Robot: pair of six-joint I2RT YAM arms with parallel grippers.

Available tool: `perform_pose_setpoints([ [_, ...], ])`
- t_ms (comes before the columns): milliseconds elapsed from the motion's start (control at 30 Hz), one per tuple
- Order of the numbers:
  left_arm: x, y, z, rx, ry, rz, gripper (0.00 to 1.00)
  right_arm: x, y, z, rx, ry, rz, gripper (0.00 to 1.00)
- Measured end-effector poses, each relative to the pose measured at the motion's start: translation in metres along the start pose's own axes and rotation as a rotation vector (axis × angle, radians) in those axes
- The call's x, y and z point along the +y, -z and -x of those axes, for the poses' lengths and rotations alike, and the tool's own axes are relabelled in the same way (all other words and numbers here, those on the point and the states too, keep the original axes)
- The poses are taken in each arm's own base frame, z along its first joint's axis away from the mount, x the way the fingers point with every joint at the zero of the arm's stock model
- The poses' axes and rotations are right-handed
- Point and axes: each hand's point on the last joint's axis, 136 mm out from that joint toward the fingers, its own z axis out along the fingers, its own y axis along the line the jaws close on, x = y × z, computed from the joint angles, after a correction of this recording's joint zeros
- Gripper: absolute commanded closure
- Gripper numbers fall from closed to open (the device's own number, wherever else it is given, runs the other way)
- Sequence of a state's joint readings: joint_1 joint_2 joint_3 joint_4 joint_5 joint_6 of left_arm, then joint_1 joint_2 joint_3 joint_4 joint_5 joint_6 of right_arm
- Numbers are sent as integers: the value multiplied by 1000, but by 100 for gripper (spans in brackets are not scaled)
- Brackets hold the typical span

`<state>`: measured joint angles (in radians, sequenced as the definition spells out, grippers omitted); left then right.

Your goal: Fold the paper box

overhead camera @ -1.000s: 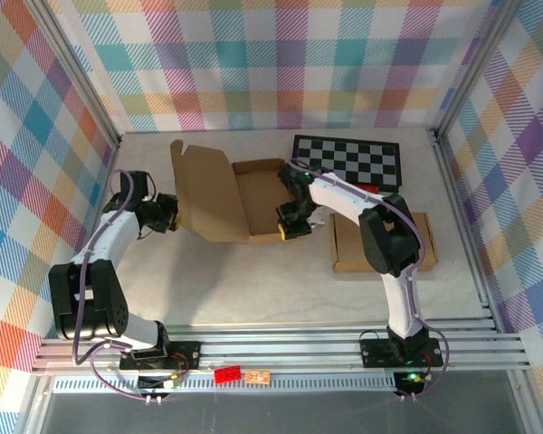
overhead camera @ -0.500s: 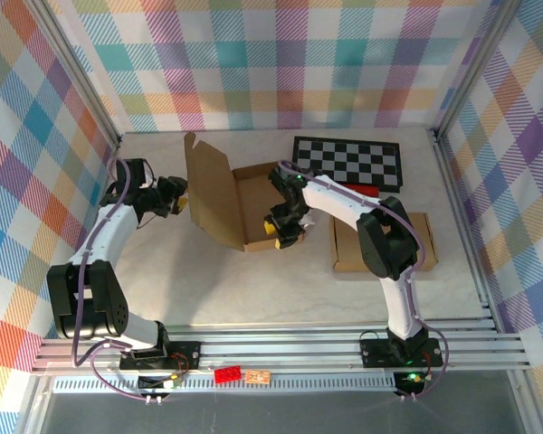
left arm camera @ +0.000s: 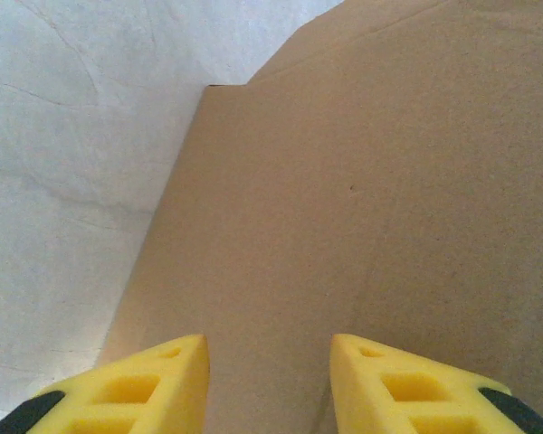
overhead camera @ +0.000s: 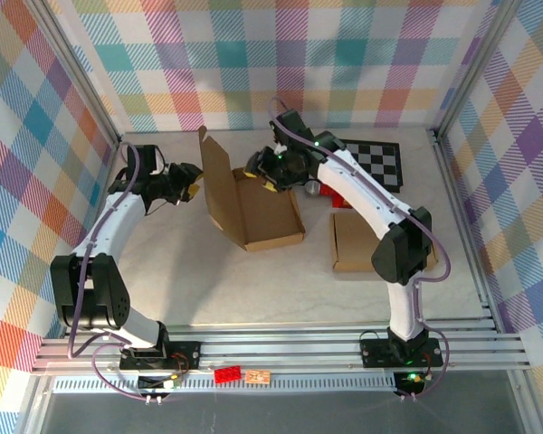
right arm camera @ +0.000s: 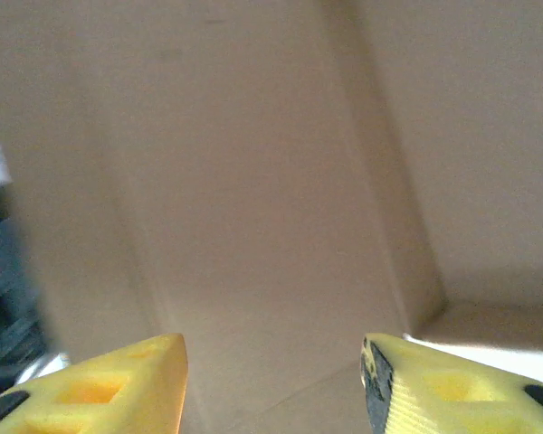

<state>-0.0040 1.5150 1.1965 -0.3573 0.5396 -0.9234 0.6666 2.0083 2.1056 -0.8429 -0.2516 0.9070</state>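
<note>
I should move my left gripper back to the lid flap's near end (overhead camera: 224, 226) while my right gripper takes the lid flap's far end, because my left gripper faces the lid flap's broad outer side (left arm camera: 335, 199).
The brown paper box (overhead camera: 270, 215) lies open in the middle of the table, its tray flat and its big lid flap (overhead camera: 217, 177) standing nearly upright on the left side. My left gripper (overhead camera: 191, 187) is just left of that flap, open, its yellow fingertips (left arm camera: 167, 375) facing the flap's outer face (left arm camera: 371, 181) with nothing between them. My right gripper (overhead camera: 263, 174) hovers over the tray's far end, open and empty, looking at the box's inner walls (right arm camera: 253, 181).
A second flat cardboard piece (overhead camera: 366, 242) lies to the right of the box. A black-and-white chessboard (overhead camera: 376, 159) sits at the back right, with a red object (overhead camera: 346, 196) by its front edge. Checkered walls surround the table.
The right gripper opened, left the tray's right side and moved to its far end. The left gripper moved up and right, and the lid flap now stands steeper. The box turned slightly.
</note>
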Motion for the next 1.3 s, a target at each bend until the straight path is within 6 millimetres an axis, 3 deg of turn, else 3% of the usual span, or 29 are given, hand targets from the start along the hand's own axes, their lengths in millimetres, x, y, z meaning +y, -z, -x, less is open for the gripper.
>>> perform_pose_setpoints([
  [133, -6, -6, -5, 18, -11, 2, 61, 59, 20, 11, -10, 208, 167, 44],
  [233, -11, -12, -9, 35, -23, 2, 61, 77, 17, 11, 5, 291, 226, 43],
  [533, -24, -25, -22, 73, -56, -7, 61, 54, -32, -4, 139, 322, 205, 46],
  [833, -31, -38, -34, 108, -75, -2, 61, 47, -36, -6, 151, 339, 186, 52],
  [933, -35, -37, -36, 111, -82, -7, 61, 46, -38, -6, 154, 340, 184, 59],
  [1167, -30, -32, -31, 79, -98, 40, 57, 37, -50, -4, 161, 304, 157, 97],
  [1300, -25, -3, -29, -6, -139, 109, 57, 42, -52, -1, 135, 266, 154, 100],
])
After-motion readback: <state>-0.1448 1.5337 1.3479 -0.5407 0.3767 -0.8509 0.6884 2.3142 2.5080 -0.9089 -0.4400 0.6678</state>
